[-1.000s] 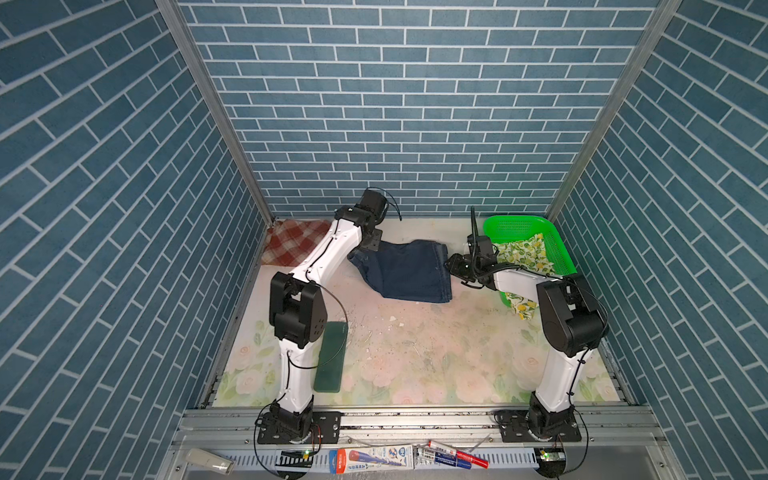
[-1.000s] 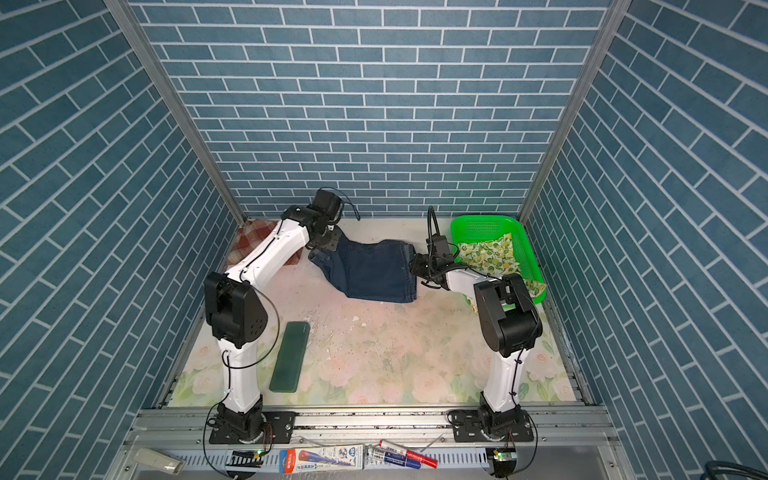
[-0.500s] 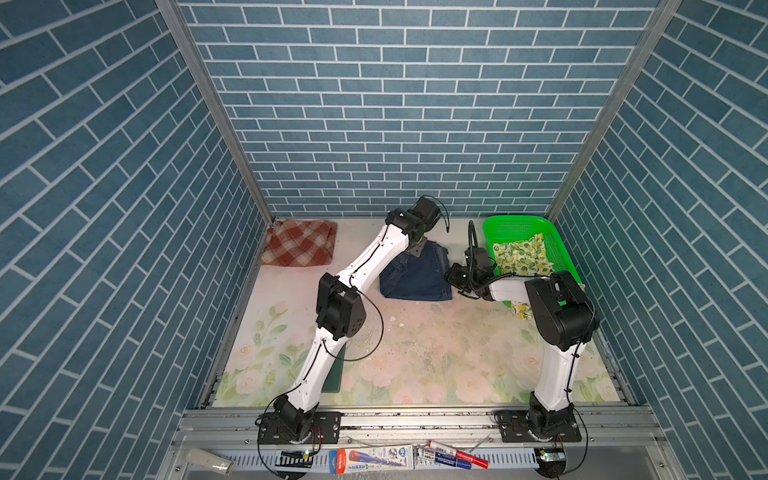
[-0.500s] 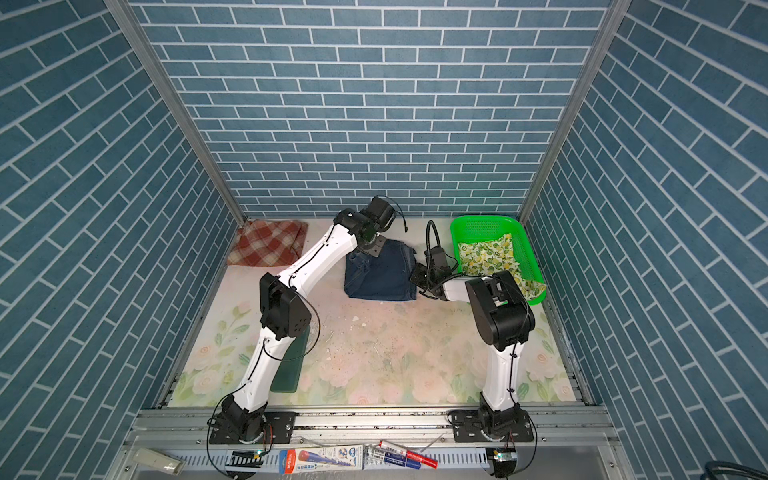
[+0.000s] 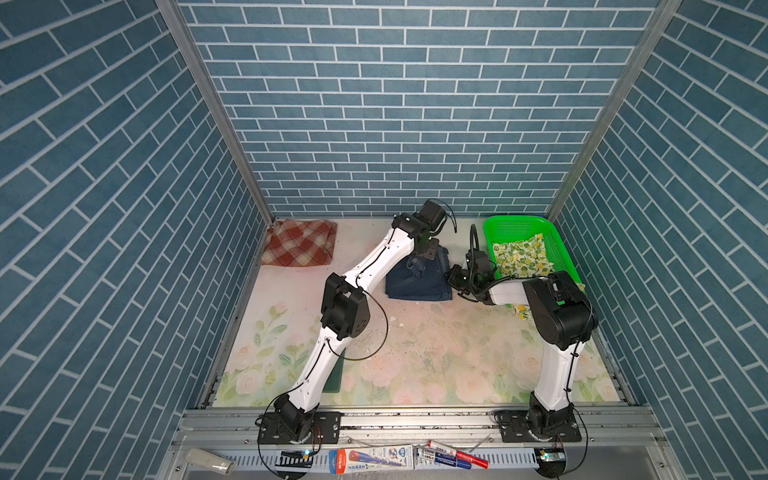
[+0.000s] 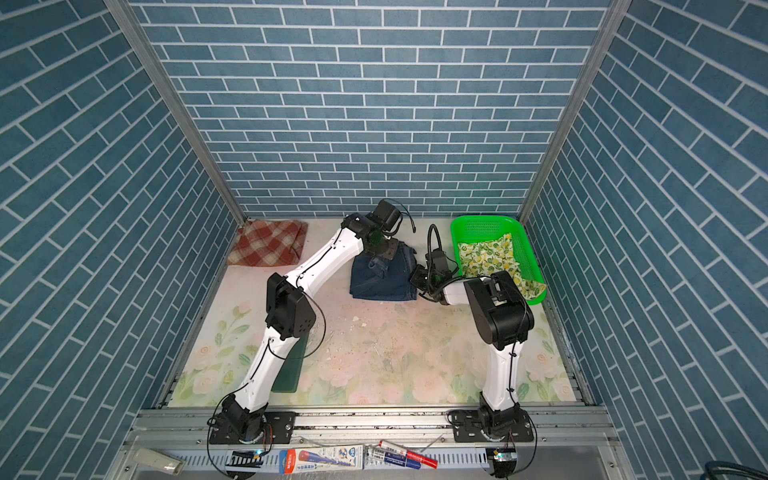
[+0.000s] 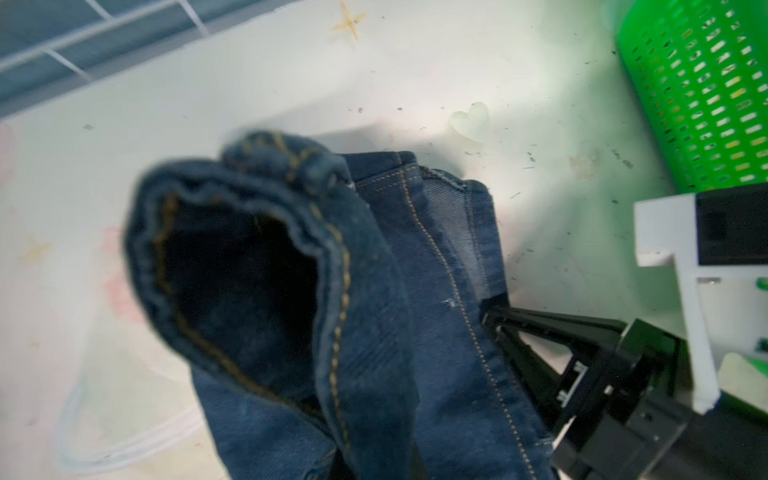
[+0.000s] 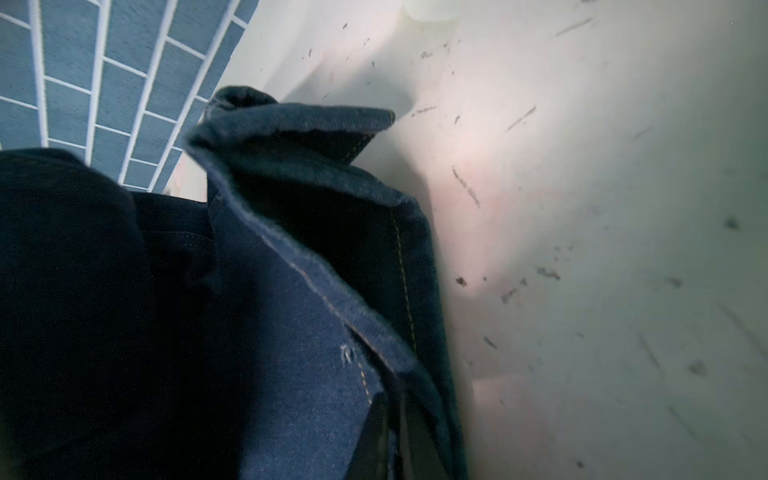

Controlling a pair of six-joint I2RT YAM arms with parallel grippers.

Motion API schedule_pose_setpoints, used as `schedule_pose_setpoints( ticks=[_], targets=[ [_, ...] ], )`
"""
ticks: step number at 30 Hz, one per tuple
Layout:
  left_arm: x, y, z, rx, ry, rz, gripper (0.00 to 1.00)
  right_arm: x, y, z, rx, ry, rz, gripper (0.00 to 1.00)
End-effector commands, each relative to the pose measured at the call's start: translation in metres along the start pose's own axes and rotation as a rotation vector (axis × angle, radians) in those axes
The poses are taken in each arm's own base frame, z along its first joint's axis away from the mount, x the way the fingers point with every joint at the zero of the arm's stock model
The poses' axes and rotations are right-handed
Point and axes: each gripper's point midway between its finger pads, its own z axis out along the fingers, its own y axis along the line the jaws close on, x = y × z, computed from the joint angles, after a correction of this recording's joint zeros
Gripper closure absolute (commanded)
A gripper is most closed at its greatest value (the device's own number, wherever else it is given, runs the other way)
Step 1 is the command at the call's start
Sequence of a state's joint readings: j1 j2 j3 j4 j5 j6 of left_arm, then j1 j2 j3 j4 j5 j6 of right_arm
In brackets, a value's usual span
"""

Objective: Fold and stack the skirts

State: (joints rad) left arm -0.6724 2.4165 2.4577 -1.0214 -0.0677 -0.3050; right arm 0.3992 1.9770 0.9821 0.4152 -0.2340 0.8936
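My right gripper is holding the denim's edge (image 7: 494, 260), and the hemmed fold (image 7: 340, 312) gapes short of it. Next, my right gripper lets go of the denim's edge and pulls the hemmed fold over.
The dark blue denim skirt (image 5: 419, 280) (image 6: 384, 278) lies folded at the back middle of the table. My left gripper (image 5: 428, 251) (image 6: 386, 249) is shut on a hemmed fold of it (image 7: 332, 257), held up over the far part; denim covers its fingers. My right gripper (image 5: 454, 277) (image 6: 417, 277) (image 8: 395, 440) is shut on the denim's right edge (image 8: 332, 299); its black fingertips (image 7: 492, 318) pinch the seam. The plaid skirt (image 5: 300, 248) (image 6: 268, 243) lies folded in the back left corner. The lemon-print skirt (image 5: 521, 255) (image 6: 492, 253) lies in the basket.
The green mesh basket (image 5: 557, 249) (image 6: 525, 249) (image 7: 702, 91) stands at the back right, close to my right arm. A dark green pad (image 5: 334, 374) (image 6: 289, 374) lies at the front left, partly under my left arm. Brick walls close three sides.
My left arm swung right with the denim's left part and laid it over the right half. My right gripper closed on the denim's right edge. The plaid skirt came into full view.
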Motion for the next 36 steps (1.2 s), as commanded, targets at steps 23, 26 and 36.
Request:
schedule_pose_setpoints(
  ticks=[23,26,36],
  targets=[
    [-0.017,-0.05,0.008,0.252,-0.055,-0.098,0.01,-0.011,-0.022,-0.073,0.11,-0.108,-0.066,0.51],
    [-0.026,-0.045,-0.012,0.269,-0.09,-0.105,0.0,-0.016,-0.021,-0.072,0.099,-0.109,-0.068,0.49],
    [-0.008,0.039,-0.041,0.26,-0.13,-0.263,0.0,-0.03,-0.011,-0.075,0.095,-0.121,-0.106,0.44]
  ],
)
